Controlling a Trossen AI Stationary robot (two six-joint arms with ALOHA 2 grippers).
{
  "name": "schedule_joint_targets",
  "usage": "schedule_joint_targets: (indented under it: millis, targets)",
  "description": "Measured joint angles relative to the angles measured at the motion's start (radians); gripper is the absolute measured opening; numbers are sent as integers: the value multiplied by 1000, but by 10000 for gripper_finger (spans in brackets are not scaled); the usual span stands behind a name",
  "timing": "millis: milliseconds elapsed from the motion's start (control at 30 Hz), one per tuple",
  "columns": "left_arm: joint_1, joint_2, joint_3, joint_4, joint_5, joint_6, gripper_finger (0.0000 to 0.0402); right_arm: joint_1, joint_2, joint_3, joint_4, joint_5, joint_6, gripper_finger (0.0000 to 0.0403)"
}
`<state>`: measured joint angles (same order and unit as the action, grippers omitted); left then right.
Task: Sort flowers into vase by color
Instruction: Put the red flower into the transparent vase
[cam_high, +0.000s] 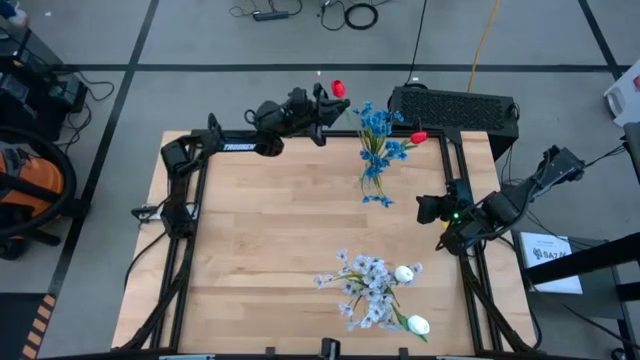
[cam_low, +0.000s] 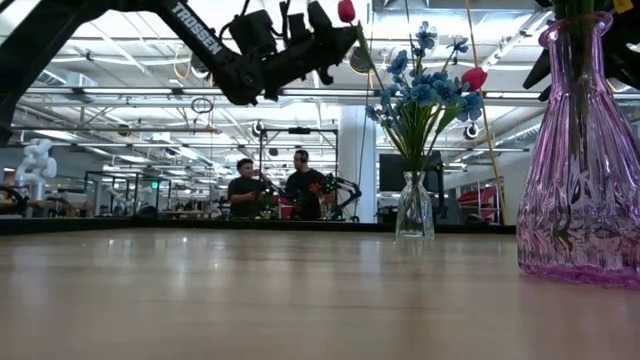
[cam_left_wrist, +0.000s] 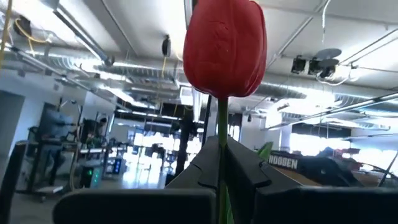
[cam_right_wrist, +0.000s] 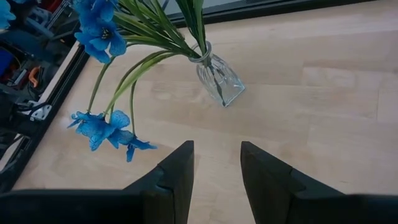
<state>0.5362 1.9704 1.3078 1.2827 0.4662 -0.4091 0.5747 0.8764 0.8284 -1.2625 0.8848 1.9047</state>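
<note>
The red tulip's stem (cam_low: 366, 52) leans down toward the clear vase (cam_low: 415, 195) with its bloom at the top, so my left gripper should go on lowering it until the stem rests inside.
My left gripper (cam_high: 322, 100) is high over the table's far edge, shut on a red tulip (cam_high: 338, 88) whose bloom (cam_left_wrist: 225, 46) stands above the fingers. Just right of it, a clear vase (cam_low: 413, 205) holds blue flowers (cam_high: 378, 140) and another red tulip (cam_high: 418, 137). A purple vase (cam_low: 580, 170) near the front edge holds lavender-white flowers (cam_high: 368, 288) and white tulips (cam_high: 404, 272). My right gripper (cam_right_wrist: 214, 168) waits open at the table's right side, pointing down toward the clear vase (cam_right_wrist: 219, 78). My left gripper pinches the tulip's green stem (cam_left_wrist: 222, 124) between its two fingers, a short way below the bloom. The fingers (cam_left_wrist: 249, 171) slant upward and lie across the stem. The tulip is lifted clear of the table, bloom up. Where the stem's lower end goes, I cannot tell.
A black box (cam_high: 455, 105) sits at the table's far right corner, and black frame rails (cam_high: 185, 260) run along the left and right edges. The bare wooden middle (cam_high: 270, 220) lies between the two vases. People stand in the room (cam_low: 270, 190) beyond the table.
</note>
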Motion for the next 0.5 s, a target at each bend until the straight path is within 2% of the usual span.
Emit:
schedule_joint_targets:
  millis: [500]
  targets:
    - [-26,105,13,-8,15,113,6,0,0,0,4,-53,-5,123]
